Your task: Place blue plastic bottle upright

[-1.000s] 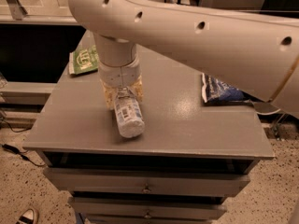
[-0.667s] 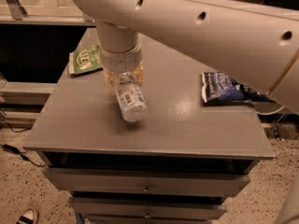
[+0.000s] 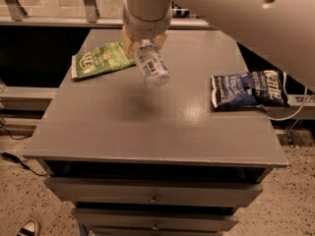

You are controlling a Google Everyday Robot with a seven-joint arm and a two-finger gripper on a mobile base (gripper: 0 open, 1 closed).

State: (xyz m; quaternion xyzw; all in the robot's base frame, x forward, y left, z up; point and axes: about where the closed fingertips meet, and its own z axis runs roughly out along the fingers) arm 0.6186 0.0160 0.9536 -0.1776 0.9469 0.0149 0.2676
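Next, my gripper turns level and sets the bottle upright before lowering it, because the blue plastic bottle's loose end (image 3: 155,77) slants toward me above the grey table (image 3: 155,98).
The blue plastic bottle (image 3: 151,64) is a small clear bluish bottle with a white and dark blue label. It hangs tilted in the air above the grey table (image 3: 147,127), its free end pointing down toward me, with a faint shadow on the tabletop below. My gripper (image 3: 143,41) sits under the thick white arm at the top centre and is shut on the bottle's upper end. The bottle's cap end is hidden by the gripper.
A green chip bag (image 3: 101,59) lies flat at the table's back left. A dark blue chip bag (image 3: 248,89) lies flat at the right edge. Drawers (image 3: 153,198) are below the tabletop. A shoe tip (image 3: 28,227) shows on the floor at bottom left.
The gripper has lifted the bottle off the tabletop and carried it up and toward the back. The camera view has stayed the same.
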